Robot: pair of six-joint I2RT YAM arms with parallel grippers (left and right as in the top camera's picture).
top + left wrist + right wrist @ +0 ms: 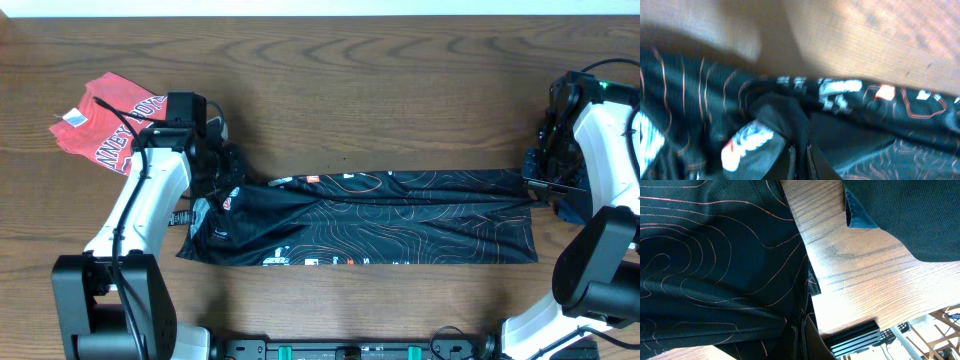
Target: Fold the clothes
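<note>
Next, I open my left gripper, because it is pinching a bunched inner fold (779, 114) of the black shirt, and move it back toward the shirt's end (198, 213) by the tag.
A black shirt with thin orange contour lines (390, 215) lies stretched lengthwise across the table's middle. My left gripper (222, 180) is shut on its left end, where the cloth bunches with white and red logos; in the left wrist view the jaws (800, 155) pinch a dark fold of the shirt (865, 145). My right gripper (545, 185) is shut on the shirt's far right corner; in the right wrist view the jaws (799, 337) clamp the edge of the shirt (715, 255).
A crumpled red shirt with white lettering (110, 125) lies at the far left of the wooden table (380, 100). A dark blue cloth (910, 215) shows in the right wrist view, top right. The table's front edge runs below the black shirt.
</note>
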